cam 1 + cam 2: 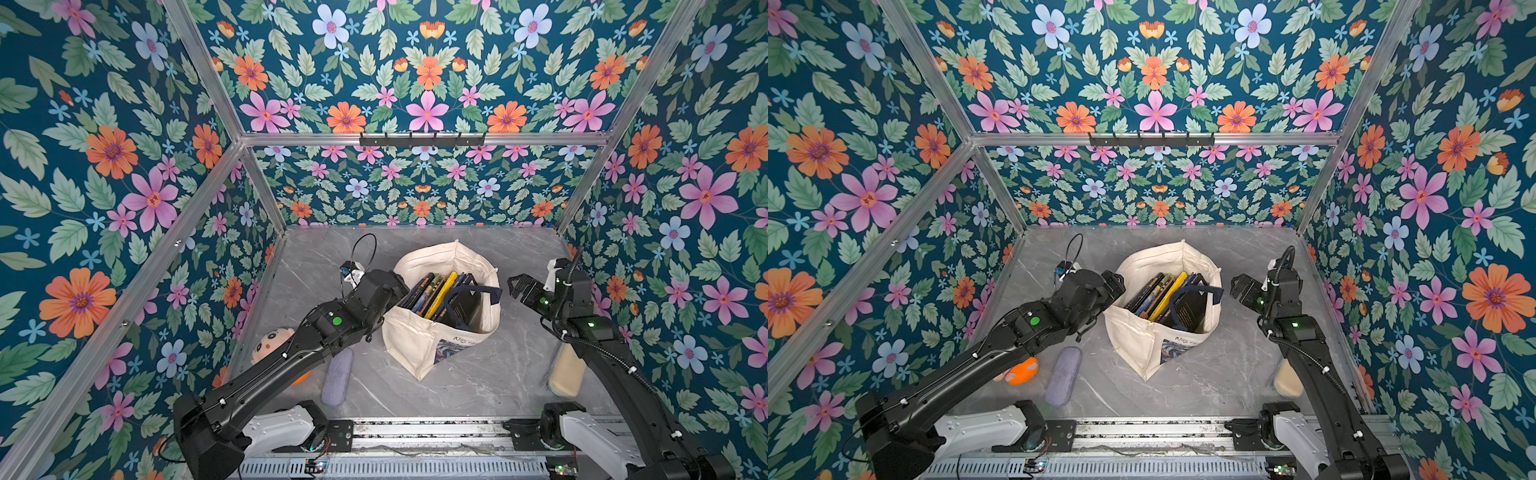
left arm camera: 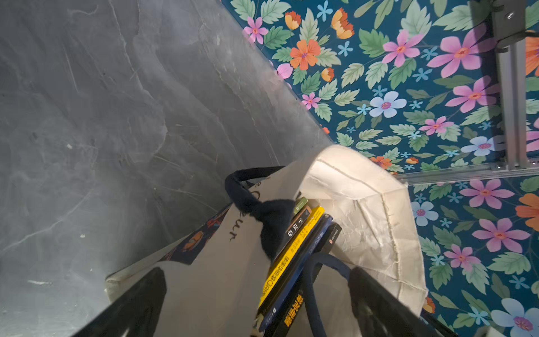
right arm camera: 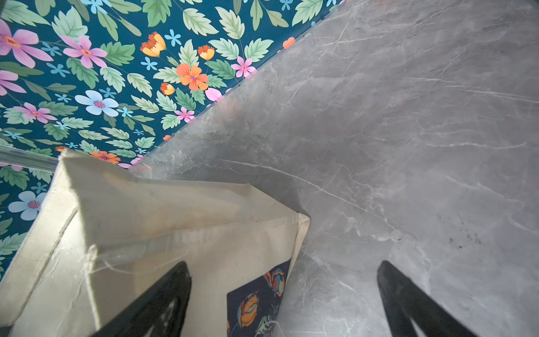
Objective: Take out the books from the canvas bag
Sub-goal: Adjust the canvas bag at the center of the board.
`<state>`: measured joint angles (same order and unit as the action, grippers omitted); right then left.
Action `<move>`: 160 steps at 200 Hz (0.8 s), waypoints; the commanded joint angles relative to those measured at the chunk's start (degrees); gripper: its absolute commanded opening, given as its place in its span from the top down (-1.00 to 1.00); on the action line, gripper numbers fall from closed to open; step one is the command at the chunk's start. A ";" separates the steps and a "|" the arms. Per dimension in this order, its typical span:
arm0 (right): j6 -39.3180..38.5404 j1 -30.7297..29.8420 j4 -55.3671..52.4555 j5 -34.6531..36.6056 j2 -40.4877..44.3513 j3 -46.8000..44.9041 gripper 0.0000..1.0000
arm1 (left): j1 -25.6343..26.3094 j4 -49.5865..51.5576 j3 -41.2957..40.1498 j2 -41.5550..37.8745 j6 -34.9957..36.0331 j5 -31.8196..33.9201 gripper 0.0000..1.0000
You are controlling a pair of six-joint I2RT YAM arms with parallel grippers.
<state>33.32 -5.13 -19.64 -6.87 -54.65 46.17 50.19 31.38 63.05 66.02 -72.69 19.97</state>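
The books [image 1: 440, 294] lie at a slant across the canvas bag's opening, so my left gripper should first grab the bag's near rim [image 1: 413, 316] and turn the bag together with my right gripper.
The cream canvas bag [image 1: 415, 345] [image 1: 1133, 340] stands open mid-table, with navy handles [image 2: 262, 213] drooping into its mouth. Several books [image 1: 436, 291] [image 1: 1158, 293] stand upright inside, dark and yellow spines up [image 2: 291, 262]. My left gripper [image 1: 401, 286] [image 2: 256, 272] is open at the bag's left rim. One finger [image 2: 140, 300] is outside the printed wall, the other [image 2: 376, 297] over the inside. My right gripper [image 1: 515, 286] [image 3: 283, 265] is open beside the bag's right corner [image 3: 175, 210], holding nothing.
A grey-lilac pouch [image 1: 337, 382] and a plush doll [image 1: 272, 343] lie at the front left, partly under my left arm. A beige oblong thing [image 1: 565, 370] lies front right under my right arm. Floral walls close in the grey marble table [image 1: 498, 374].
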 commanded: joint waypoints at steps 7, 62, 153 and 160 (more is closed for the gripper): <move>-1.13 -1.04 -1.20 2.04 -0.95 1.40 -0.98 | 3.33 2.18 0.49 1.17 -3.97 2.32 -0.97; -2.20 -3.65 -2.88 5.75 -3.22 3.34 -0.98 | 9.63 1.59 1.29 5.96 -6.97 2.99 -0.88; -2.73 -4.19 -2.33 5.79 -4.15 3.13 -0.98 | 17.03 10.81 9.35 3.33 -10.38 10.36 -0.87; -2.82 -4.29 -2.30 6.03 -4.01 3.06 -0.98 | 17.44 11.44 9.75 3.43 -11.07 10.27 -0.88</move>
<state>31.11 -9.17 -22.37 -1.80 -58.98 49.21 66.52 38.92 71.33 69.19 -81.95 28.18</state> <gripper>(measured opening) 0.990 0.933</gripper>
